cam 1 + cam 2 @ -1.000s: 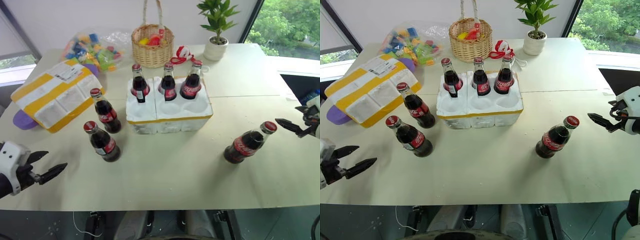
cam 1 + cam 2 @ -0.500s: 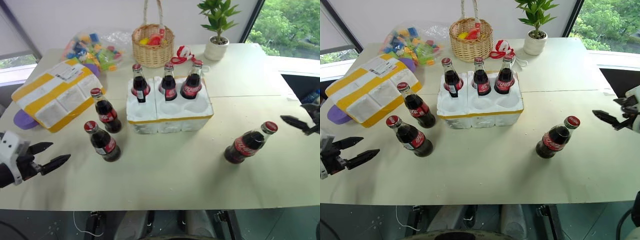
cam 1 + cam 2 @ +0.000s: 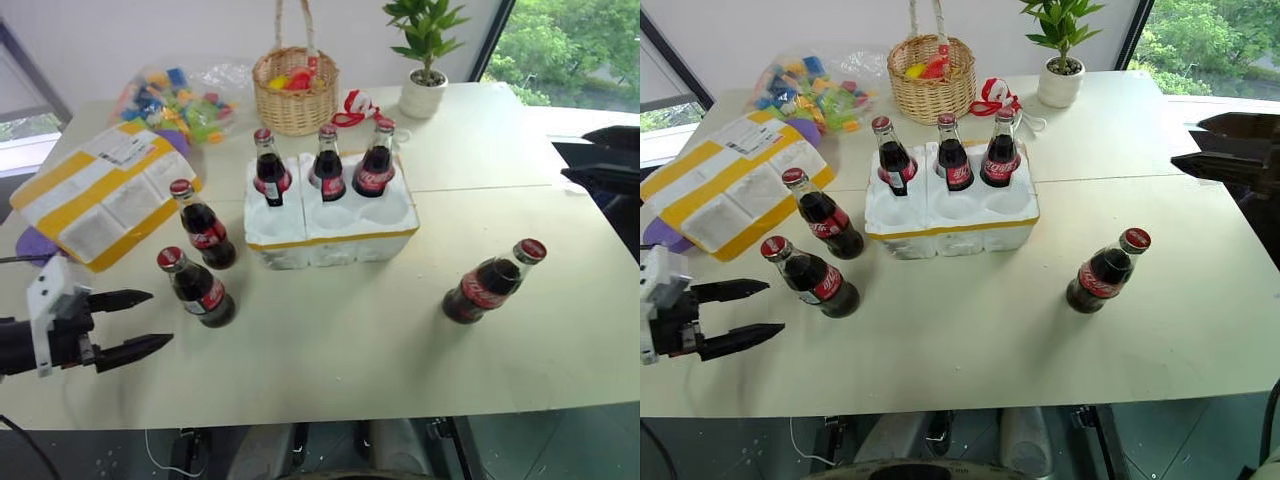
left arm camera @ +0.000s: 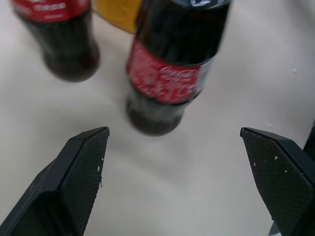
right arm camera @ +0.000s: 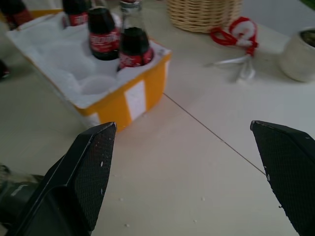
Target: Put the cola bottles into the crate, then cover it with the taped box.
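The nearer cola bottle point(image 3: 198, 287) is upright and lined up with the open fingers of my left gripper, so I should keep moving forward until they are around the bottle's red label point(image 3: 211, 296).
The white foam crate point(image 3: 330, 228) stands mid-table with three cola bottles point(image 3: 328, 168) in its back row of wells. Left of it stand two more bottles, one point(image 3: 203, 228) further back and one point(image 3: 196, 290) nearer. A lone bottle point(image 3: 490, 283) stands to the crate's right. The taped box point(image 3: 95, 195) lies at the far left. My left gripper point(image 3: 160, 318) is open, low, just left of the nearer bottle point(image 4: 172, 64), which sits ahead between its fingers point(image 4: 81, 169). My right gripper point(image 3: 575, 153) hangs open at the right edge, high above the table, facing the crate point(image 5: 123, 101).
A wicker basket point(image 3: 293, 90), a clear bag of toys point(image 3: 175, 100), a red and white ribbon point(image 3: 355, 105) and a potted plant point(image 3: 423, 85) line the back. A purple thing point(image 3: 25, 245) pokes out under the taped box. The table's front edge runs just below my left gripper.
My left gripper has moved right and slightly up, toward the nearer left bottle. My right gripper has risen well above the table and swung inward. Both stay open; no bottle has moved.
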You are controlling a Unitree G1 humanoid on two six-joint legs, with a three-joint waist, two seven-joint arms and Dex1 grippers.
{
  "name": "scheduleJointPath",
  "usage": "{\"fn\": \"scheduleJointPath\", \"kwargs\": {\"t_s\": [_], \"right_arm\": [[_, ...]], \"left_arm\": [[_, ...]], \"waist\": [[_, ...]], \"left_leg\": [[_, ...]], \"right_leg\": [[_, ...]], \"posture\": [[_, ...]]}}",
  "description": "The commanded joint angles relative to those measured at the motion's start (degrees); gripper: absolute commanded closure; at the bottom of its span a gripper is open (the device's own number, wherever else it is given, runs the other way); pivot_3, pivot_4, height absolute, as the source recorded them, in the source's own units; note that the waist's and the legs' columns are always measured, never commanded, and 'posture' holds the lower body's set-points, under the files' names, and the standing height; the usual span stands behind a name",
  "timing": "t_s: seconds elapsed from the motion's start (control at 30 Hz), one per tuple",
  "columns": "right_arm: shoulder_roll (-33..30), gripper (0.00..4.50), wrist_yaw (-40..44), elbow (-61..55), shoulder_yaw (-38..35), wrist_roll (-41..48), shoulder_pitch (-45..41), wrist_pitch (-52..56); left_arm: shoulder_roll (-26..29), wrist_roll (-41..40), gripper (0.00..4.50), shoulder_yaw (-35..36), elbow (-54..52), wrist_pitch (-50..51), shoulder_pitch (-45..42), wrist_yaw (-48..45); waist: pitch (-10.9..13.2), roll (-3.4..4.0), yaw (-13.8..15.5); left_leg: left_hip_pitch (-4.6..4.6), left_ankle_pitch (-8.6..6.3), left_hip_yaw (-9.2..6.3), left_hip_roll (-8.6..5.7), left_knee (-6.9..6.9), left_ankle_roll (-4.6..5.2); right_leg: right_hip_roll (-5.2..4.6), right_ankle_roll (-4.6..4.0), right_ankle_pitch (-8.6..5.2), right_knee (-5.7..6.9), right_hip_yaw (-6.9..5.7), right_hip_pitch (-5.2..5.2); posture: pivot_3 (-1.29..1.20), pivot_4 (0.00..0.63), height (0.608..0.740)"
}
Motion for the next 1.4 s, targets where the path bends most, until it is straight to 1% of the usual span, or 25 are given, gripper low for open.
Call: {"fn": "scheduleJointPath", "kwargs": {"t_s": [0.03,0.13,0.27,0.4,0.67,0.83,0.93,1.0,1.03,1.07,1.1,1.23,1.4], "right_arm": [[-0.75,0.0,2.28,-4.28,0.35,2.71,-3.65,2.93],[-0.41,0.0,3.4,-5.22,1.86,3.26,-5.89,4.55],[-0.32,0.0,5.76,-6.01,3.97,3.06,-8.42,5.05],[-0.51,0.0,6.15,-6.81,4.04,4.72,-9.26,6.62],[0.12,0.0,5.38,-7.87,3.09,5.43,-7.92,7.44],[0.38,0.0,4.4,-8.2,2.62,5.59,-6.74,7.3],[0.47,0.0,3.71,-8.63,2.12,5.96,-5.96,7.38],[0.61,0.0,3.1,-8.96,1.76,6.37,-5.55,7.7],[0.74,0.0,2.8,-9.14,1.48,6.52,-5.08,7.68],[0.89,0.0,2.52,-9.31,1.21,6.6,-4.57,7.62],[1.07,0.0,2.21,-9.5,1.06,6.66,-4.2,7.58],[1.94,0.0,0.9,-10.17,0.6,6.76,-2.83,7.34],[2.73,0.0,-0.47,-11.37,-0.04,7.43,-1.28,7.75]], "left_arm": [[-0.44,-0.44,0.02,-1.34,-2.67,-0.58,-0.84,0.9],[-1.04,0.61,0.02,-3.47,-2.37,-1.67,-1.76,1.81],[-3.42,2.64,0.02,-6.75,-0.93,-4.08,-3.98,4.45],[-4.93,3.66,0.02,-7.88,-0.09,-5.77,-5.26,5.94],[-9.3,4.69,0.02,-12.84,1.85,-7.44,-10.28,10.68],[-11.55,4.82,0.02,-15.49,1.71,-7.61,-10.76,12.1],[-12.32,3.73,0.02,-15.88,1.28,-7.06,-10.44,12.02],[-12.51,2.87,0.57,-15.63,0.77,-6.97,-10.3,11.6],[-12.19,3.03,0.94,-15.8,0.29,-6.94,-10.23,11.55],[-11.75,3.44,1.45,-16.15,-0.29,-6.99,-10.21,11.5],[-11.12,4.01,1.71,-16.59,-0.76,-6.97,-10.24,11.46],[-9.61,2.3,1.69,-18.2,-3.93,-5.07,-11.66,10.96],[-8.86,0.23,1.69,-20.84,-6.91,-3.03,-15.94,10.98]], "waist": [[0.01,0.02,0.05],[0.02,0.03,0.01],[0.03,0.01,-0.02],[0.03,0.01,0.02],[0.03,0.01,0.08],[0.03,0.01,0.07],[0.03,0.01,0.08],[0.03,0.01,0.08],[0.02,0.01,0.08],[0.02,0.01,0.08],[0.02,-0.01,0.08],[0.02,0.0,0.15],[0.02,-0.01,0.35]], "left_leg": [[0.0,0.0,0.0,0.0,0.0,0.01],[-0.01,-0.01,0.02,-0.01,0.01,0.01],[-0.01,-0.02,0.03,-0.01,0.01,0.02],[-0.01,-0.02,0.04,-0.01,0.02,0.02],[-0.01,-0.03,0.05,-0.02,0.07,0.04],[-0.01,-0.03,0.04,-0.02,0.06,0.03],[-0.01,-0.03,0.05,-0.02,0.06,0.03],[-0.01,-0.03,0.05,-0.02,0.07,0.03],[-0.01,-0.03,0.05,-0.02,0.07,0.03],[-0.01,-0.03,0.05,-0.02,0.07,0.03],[-0.02,-0.03,0.05,-0.02,0.07,0.03],[-0.02,-0.04,0.05,-0.03,0.09,0.04],[-0.03,-0.04,0.05,-0.04,0.12,0.05]], "right_leg": [[-0.01,0.0,0.0,0.0,0.0,0.0],[-0.02,0.0,0.0,-0.01,0.0,-0.01],[-0.02,0.01,0.01,-0.03,0.0,-0.01],[-0.03,0.02,0.01,-0.02,0.0,-0.02],[-0.03,0.06,0.04,-0.01,0.0,-0.01],[-0.02,0.2,0.12,0.01,0.0,-0.02],[-0.03,0.21,0.13,0.02,0.0,-0.02],[-0.02,0.21,0.13,0.02,0.0,-0.02],[-0.02,0.21,0.13,0.02,0.0,-0.02],[-0.02,0.21,0.13,0.02,0.0,-0.02],[-0.02,0.21,0.13,0.01,0.0,-0.02],[-0.04,0.2,0.13,0.01,0.01,-0.01],[-0.05,0.2,0.13,0.02,0.0,-0.01]], "posture": [[0.0,0.15,0.732],[0.0,0.15,0.732],[0.0,0.15,0.732],[0.0,0.15,0.732],[0.0,0.15,0.732],[0.0,0.15,0.732],[0.0,0.15,0.732],[0.0,0.15,0.732],[0.0,0.15,0.732],[0.0,0.15,0.732],[0.0,0.15,0.732],[0.0,0.15,0.732],[0.0,0.15,0.732]]}}
